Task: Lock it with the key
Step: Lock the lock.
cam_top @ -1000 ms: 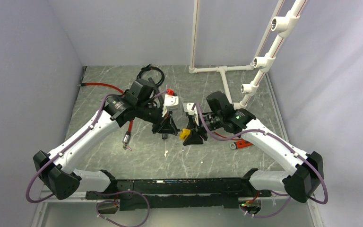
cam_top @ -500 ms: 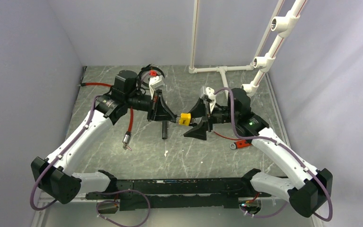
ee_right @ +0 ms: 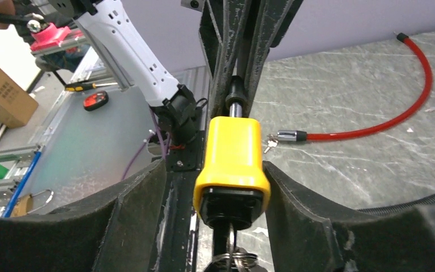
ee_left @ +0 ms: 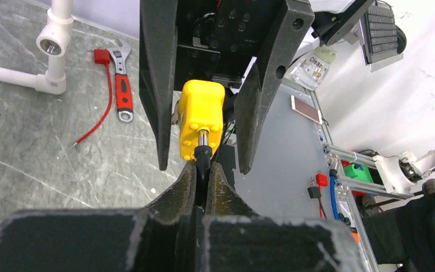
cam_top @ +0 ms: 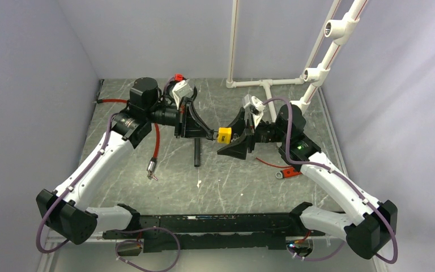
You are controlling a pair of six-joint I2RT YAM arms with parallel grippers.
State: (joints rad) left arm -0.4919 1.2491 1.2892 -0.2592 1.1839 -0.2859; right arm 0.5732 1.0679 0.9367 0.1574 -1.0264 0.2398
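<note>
Next, my right gripper takes hold of the lock (ee_left: 202, 110) before my left gripper moves its hold farther out along the shackle, because my left gripper is holding the shackle (ee_left: 203, 149) close to the yellow lock.
A yellow lock (cam_top: 224, 135) hangs above the table between the two arms. My left gripper (cam_top: 202, 132) is shut on the black pin end (ee_left: 203, 161) that enters the lock body (ee_left: 201, 119). From the other side my right gripper (cam_top: 237, 139) straddles the lock (ee_right: 232, 161) with its jaws open. Its right finger (ee_right: 294, 198) touches the lock's side, while a gap stands at the left finger (ee_right: 141, 198). The key (ee_right: 230, 241), with a ring, sits in the lock's black end, close to the right wrist camera. The red cable (cam_top: 156, 141) lies on the table.
A red-handled wrench (cam_top: 288, 171) with a thin red lead lies at the right, also in the left wrist view as the wrench (ee_left: 123, 93). A white pipe frame (cam_top: 266, 85) stands at the back. A black cable coil (cam_top: 179, 85) lies at the back left.
Both arms have swung back and up, and the lock now hangs level between them. My left gripper has closed on the pin end. My right gripper has widened around the lock.
</note>
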